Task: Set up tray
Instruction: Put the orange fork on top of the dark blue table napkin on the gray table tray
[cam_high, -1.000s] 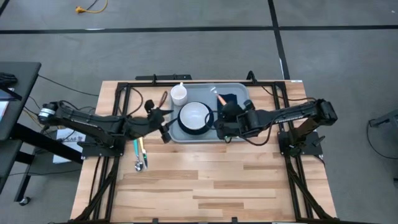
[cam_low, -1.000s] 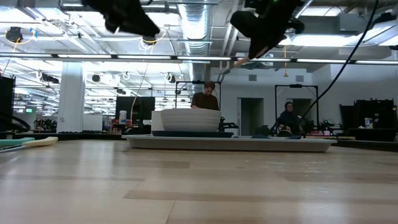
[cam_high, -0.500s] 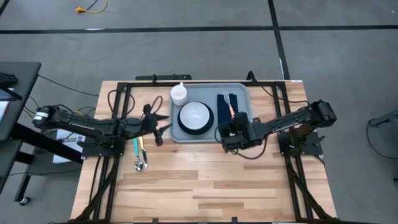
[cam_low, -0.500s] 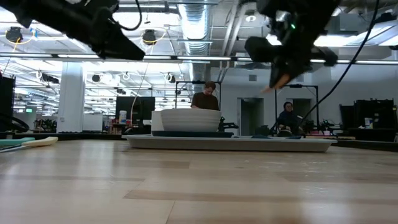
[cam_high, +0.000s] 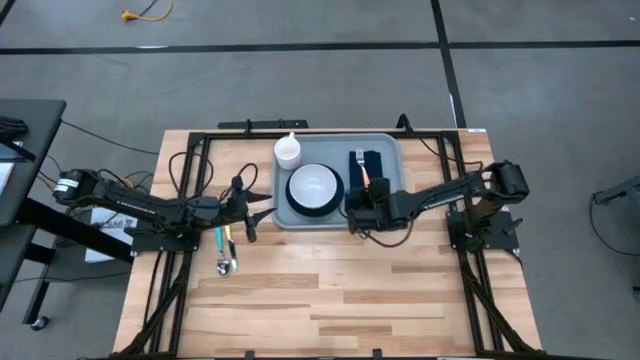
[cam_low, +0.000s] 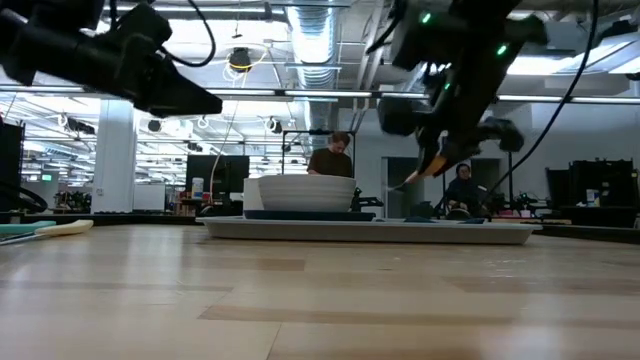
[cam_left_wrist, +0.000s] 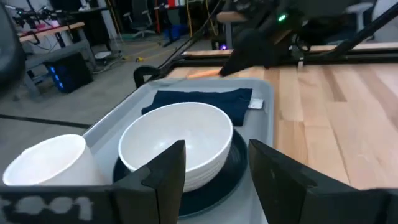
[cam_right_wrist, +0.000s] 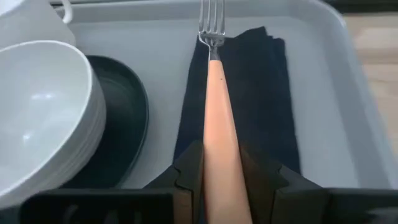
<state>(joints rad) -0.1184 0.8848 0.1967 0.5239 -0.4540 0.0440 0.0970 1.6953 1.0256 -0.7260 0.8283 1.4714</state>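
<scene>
The fork (cam_high: 361, 160) is hanging lengthwise above the navy napkin, clear of the plate. My right gripper should go down next until the fork lies on the napkin.
The light blue-grey tray (cam_high: 337, 143) lies at the table's far middle. On it are a white cup (cam_high: 288, 151), a white bowl (cam_high: 314, 185) on a dark teal plate (cam_right_wrist: 127, 130), and a folded navy napkin (cam_high: 372, 163). My right gripper (cam_high: 362, 195) hovers over the tray's near right part, shut on a fork (cam_right_wrist: 214, 74) with a peach handle. The fork's tines (cam_right_wrist: 211, 18) point to the far side above the napkin (cam_right_wrist: 273, 93). My left gripper (cam_high: 255, 210) is open in the air just left of the tray, facing the bowl (cam_left_wrist: 177, 140). My right gripper pinches the fork's peach handle (cam_right_wrist: 219, 146) between its two fingers (cam_right_wrist: 189, 171), which lie along the handle and come from the table's near side. The fork is lifted clear of the tray. It slants down toward its tines (cam_low: 408, 184) over the napkin.
Several utensils with green and yellow handles (cam_high: 226, 248) lie on the wood left of the tray, near my left gripper. The near half of the table (cam_high: 330, 300) is bare wood. People stand in the room beyond the table (cam_low: 330, 155).
My right gripper has come down and drawn back toward the table's near edge with the fork, then shifted slightly left; the fork now slants lower over the napkin. My left gripper has pulled away from the tray toward the table's left and sunk lower.
</scene>
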